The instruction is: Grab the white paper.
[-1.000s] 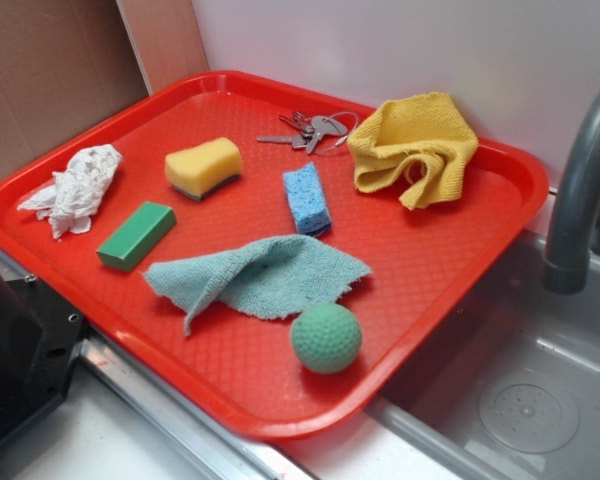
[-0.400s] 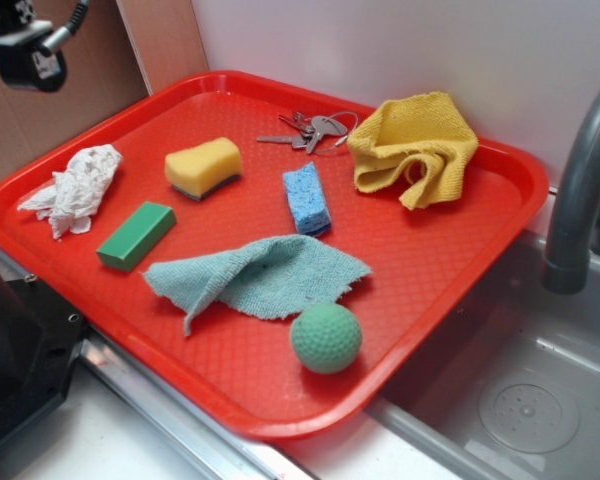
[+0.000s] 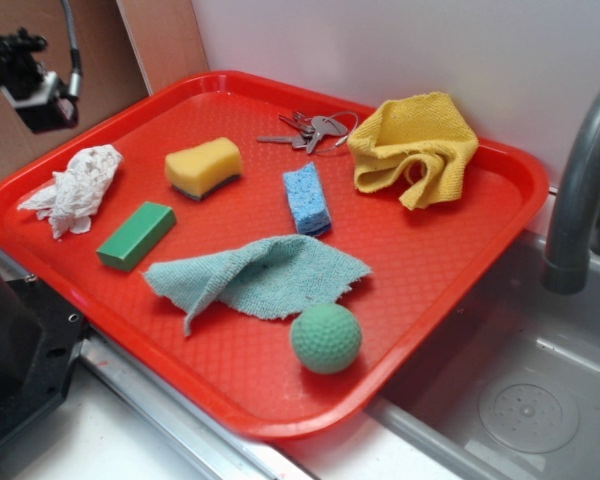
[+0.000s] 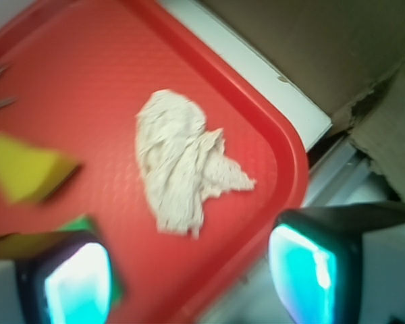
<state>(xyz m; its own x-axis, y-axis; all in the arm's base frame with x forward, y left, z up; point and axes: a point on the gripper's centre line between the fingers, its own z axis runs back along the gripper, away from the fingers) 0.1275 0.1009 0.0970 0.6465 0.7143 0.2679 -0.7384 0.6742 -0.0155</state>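
Note:
I should keep moving my gripper down toward the tray, as the white paper's narrow end (image 3: pixel 60 218) is midway between my open fingers, and close it around that end (image 4: pixel 179 221).
The white paper (image 3: pixel 80 185) is a crumpled wad lying at the left end of the red tray (image 3: pixel 420 290). It also shows in the wrist view (image 4: pixel 179 162), lying flat on the tray near its rim. My gripper (image 3: pixel 25 75) hangs high above the tray's far left corner, apart from the paper. In the wrist view the gripper (image 4: pixel 189 277) is open and empty, its two fingers wide apart with the paper ahead of and between them.
On the tray lie a green block (image 3: pixel 135 235), a yellow sponge (image 3: pixel 203 165), a blue sponge (image 3: pixel 306 197), keys (image 3: pixel 310 128), a yellow cloth (image 3: pixel 413 147), a teal cloth (image 3: pixel 260 275) and a green ball (image 3: pixel 326 337). A sink and faucet (image 3: pixel 580 190) stand at the right.
My gripper came into view at the top left and has dropped a little lower and toward the paper. Nothing on the tray has moved.

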